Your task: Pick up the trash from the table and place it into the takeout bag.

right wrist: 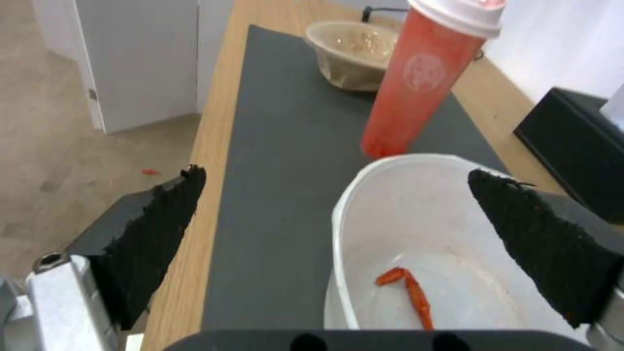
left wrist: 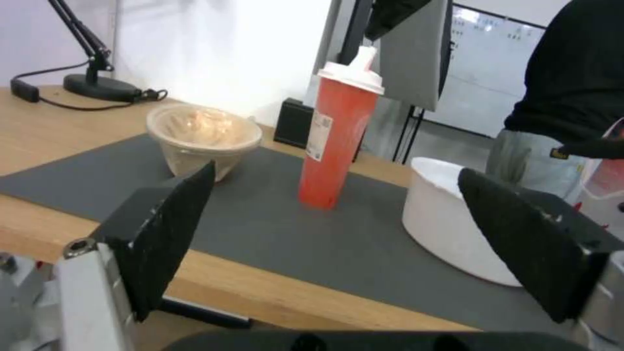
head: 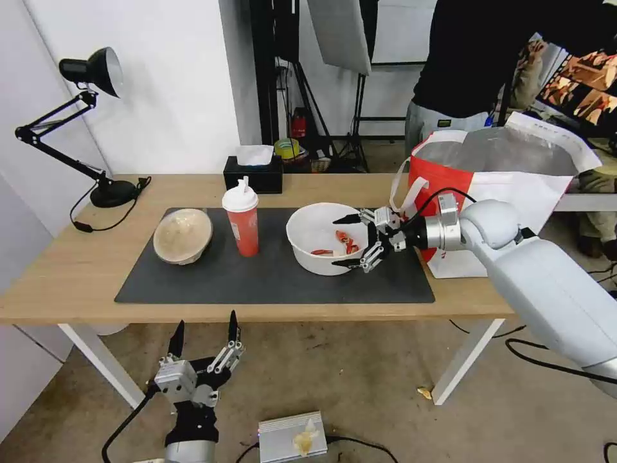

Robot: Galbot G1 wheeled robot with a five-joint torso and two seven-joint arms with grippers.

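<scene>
My gripper will lift the bowl by one side of its rim and tip it that way, and the red scraps (head: 348, 242) should slide toward that side, because they lie loose on the white bowl's bottom (head: 325, 240).
On the dark mat (head: 257, 283) of the table (head: 71, 276) stand three pieces of trash. From left to right they are a beige domed bowl (head: 183, 235), a tall red cup (head: 242, 225) with a white lid, and a wide white bowl (head: 308, 235) holding red scraps. My right gripper (head: 336, 242) hovers open at the white bowl's right side, its fingers spread across the rim. The right wrist view shows that bowl (right wrist: 416, 234) between the spread fingers of the right gripper (right wrist: 336, 171). The takeout bag (head: 508, 186) stands open at the table's right end. Below the front edge, my left gripper (head: 205, 331) is open.
A black tissue box (head: 254, 172) sits at the back edge, and a black desk lamp (head: 96, 128) stands at the back left. A person (head: 488, 58) stands behind the bag. A silver box (head: 292, 437) and cables lie on the floor.
</scene>
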